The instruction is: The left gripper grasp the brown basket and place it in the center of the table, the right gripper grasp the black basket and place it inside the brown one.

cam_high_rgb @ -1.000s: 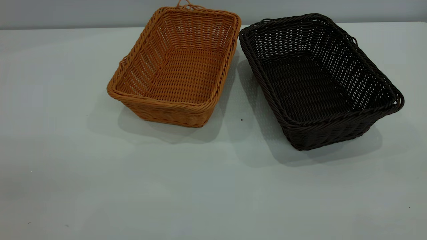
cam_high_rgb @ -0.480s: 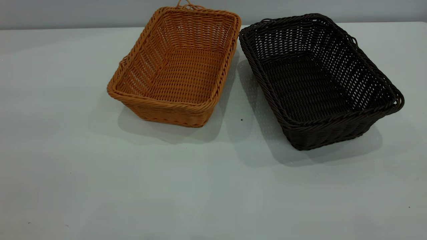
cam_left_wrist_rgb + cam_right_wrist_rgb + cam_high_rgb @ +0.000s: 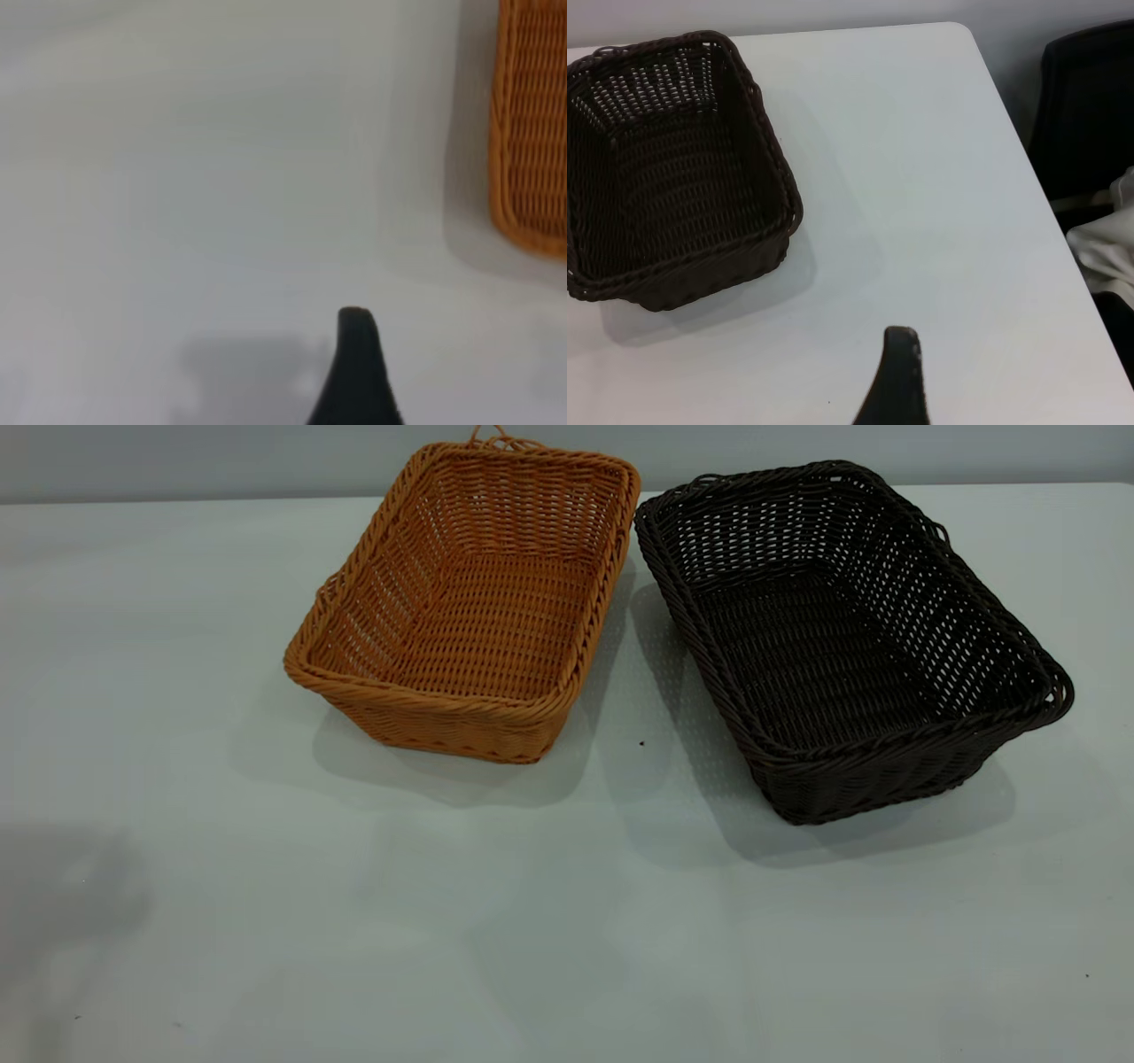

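Note:
I can see open table (image 3: 229, 584) beside the brown basket's long rim away from the black basket; my left gripper continues to that rim (image 3: 362, 544) and closes across it.
The brown basket (image 3: 469, 602) stands at the back of the table (image 3: 567, 921), left of centre. The black basket (image 3: 842, 638) stands right beside it, its near corner almost touching. Both are empty and upright. Neither gripper shows in the exterior view. In the left wrist view one dark fingertip (image 3: 356, 354) of the left gripper hangs over bare table, well away from a corner of the brown basket (image 3: 532, 133). In the right wrist view one dark fingertip (image 3: 899, 372) of the right gripper hangs above the table, apart from the black basket (image 3: 673, 168). Nothing is held.
The table's edge (image 3: 1028, 159) runs beside the black basket, with a dark chair (image 3: 1090, 115) and white cloth (image 3: 1107, 248) beyond it. Bare tabletop lies in front of both baskets. A soft shadow (image 3: 62, 895) lies at the table's front left.
A dark shadow has appeared on the table's front left in the exterior view. The baskets have not moved.

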You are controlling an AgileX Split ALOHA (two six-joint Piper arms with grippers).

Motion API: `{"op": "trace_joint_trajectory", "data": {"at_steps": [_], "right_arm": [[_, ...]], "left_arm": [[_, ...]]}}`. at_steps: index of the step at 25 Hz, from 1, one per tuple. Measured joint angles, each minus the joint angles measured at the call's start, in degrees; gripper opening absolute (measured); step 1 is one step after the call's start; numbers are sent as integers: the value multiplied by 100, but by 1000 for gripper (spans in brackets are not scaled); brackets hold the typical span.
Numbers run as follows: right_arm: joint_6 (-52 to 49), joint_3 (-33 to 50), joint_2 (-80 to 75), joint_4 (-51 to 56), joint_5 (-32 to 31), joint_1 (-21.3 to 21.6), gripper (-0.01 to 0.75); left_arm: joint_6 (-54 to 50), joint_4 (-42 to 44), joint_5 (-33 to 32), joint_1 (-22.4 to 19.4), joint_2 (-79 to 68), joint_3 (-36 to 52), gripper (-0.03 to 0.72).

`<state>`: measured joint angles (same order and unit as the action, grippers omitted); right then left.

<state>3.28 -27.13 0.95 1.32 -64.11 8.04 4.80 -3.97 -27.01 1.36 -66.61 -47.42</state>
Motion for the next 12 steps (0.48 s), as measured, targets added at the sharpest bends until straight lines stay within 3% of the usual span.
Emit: {"op": "trace_joint_trajectory", "data": {"at_steps": [5,12], "right_arm": [[0,0,0,4,0,0,572],[0,0,0,4,0,0,572]], "left_arm": [[864,-403,507,365,-1462,-593,519],[1072,-419,820,802,-3288,-1540,519]]}}
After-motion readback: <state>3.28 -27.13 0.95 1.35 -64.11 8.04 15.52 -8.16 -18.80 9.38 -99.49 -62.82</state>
